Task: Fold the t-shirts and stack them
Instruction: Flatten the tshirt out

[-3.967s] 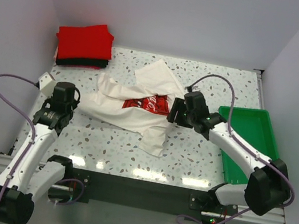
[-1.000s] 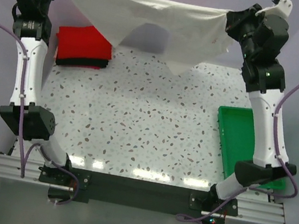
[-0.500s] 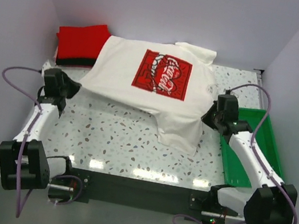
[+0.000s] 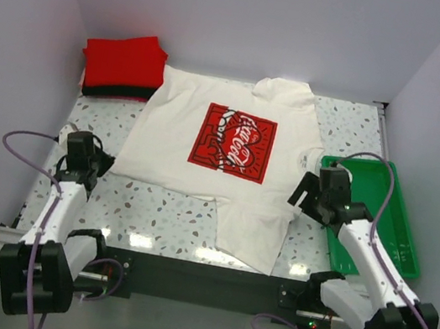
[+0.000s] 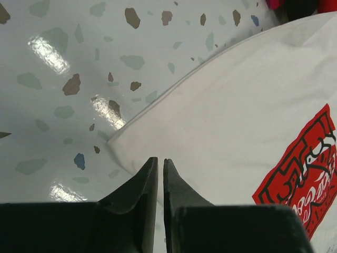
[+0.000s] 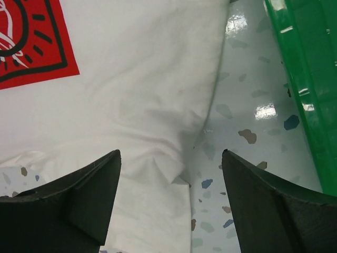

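I should lift the sleeve's end inward with my right gripper, as the near sleeve juts from the t-shirt, far from my left gripper at the hem corner.
The cream-white t-shirt lies spread flat on the table with its red chest print facing up and a sleeve hanging toward the near edge. A folded red t-shirt sits on a folded black one at the back left. My left gripper is open just a crack at the shirt's left hem corner. In the left wrist view its tips hover over the cloth with nothing seen between them. My right gripper is open over the shirt's right edge, its jaws wide apart.
A green plastic tray stands at the right, close beside my right arm, and its rim shows in the right wrist view. White walls enclose the table on three sides. Speckled tabletop shows in front of the shirt.
The shirt was stretched high between both grippers, then came down flat, print up. It now lies nearer to me, the right gripper has let go, and both arms have drawn back.
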Controlling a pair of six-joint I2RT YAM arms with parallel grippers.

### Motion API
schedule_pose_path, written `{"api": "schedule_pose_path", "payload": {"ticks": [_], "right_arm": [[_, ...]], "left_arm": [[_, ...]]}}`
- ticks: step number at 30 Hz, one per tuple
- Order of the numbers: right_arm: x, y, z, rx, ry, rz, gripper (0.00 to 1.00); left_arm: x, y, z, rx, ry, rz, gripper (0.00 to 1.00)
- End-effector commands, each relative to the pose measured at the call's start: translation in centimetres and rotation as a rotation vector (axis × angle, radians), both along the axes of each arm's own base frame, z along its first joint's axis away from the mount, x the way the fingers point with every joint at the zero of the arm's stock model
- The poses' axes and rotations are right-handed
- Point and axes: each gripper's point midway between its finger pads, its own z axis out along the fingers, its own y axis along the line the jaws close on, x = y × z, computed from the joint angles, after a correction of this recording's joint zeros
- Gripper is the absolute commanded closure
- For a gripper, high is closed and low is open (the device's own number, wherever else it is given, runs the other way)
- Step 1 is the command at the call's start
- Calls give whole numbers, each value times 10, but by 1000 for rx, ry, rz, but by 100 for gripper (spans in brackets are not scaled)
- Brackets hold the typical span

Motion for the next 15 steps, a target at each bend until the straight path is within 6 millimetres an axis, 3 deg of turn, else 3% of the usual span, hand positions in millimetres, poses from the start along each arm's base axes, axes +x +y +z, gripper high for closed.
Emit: {"api": "schedule_pose_path", "payload": {"ticks": [1, 6, 8, 12, 14, 15], "right_arm": [[-25, -10, -3, -4, 3, -32, 19], [-26, -16, -2, -3, -13, -104, 19], [-13, -18, 8, -12, -57, -130, 21], [39, -15, 35, -43, -116, -141, 25], [56, -21, 38, -101, -99, -167, 28], [65, -22, 27, -125, -60, -171, 30]], "left_arm": [[-12, 13, 5, 64, 7, 50, 87], [-18, 15, 4, 61, 26, 73, 94], [-12, 13, 7, 60, 3, 56, 94], [0, 4, 13, 44, -25, -20, 96], [4, 3, 19, 49, -39, -37, 96], [5, 3, 20, 56, -42, -43, 96]]}}
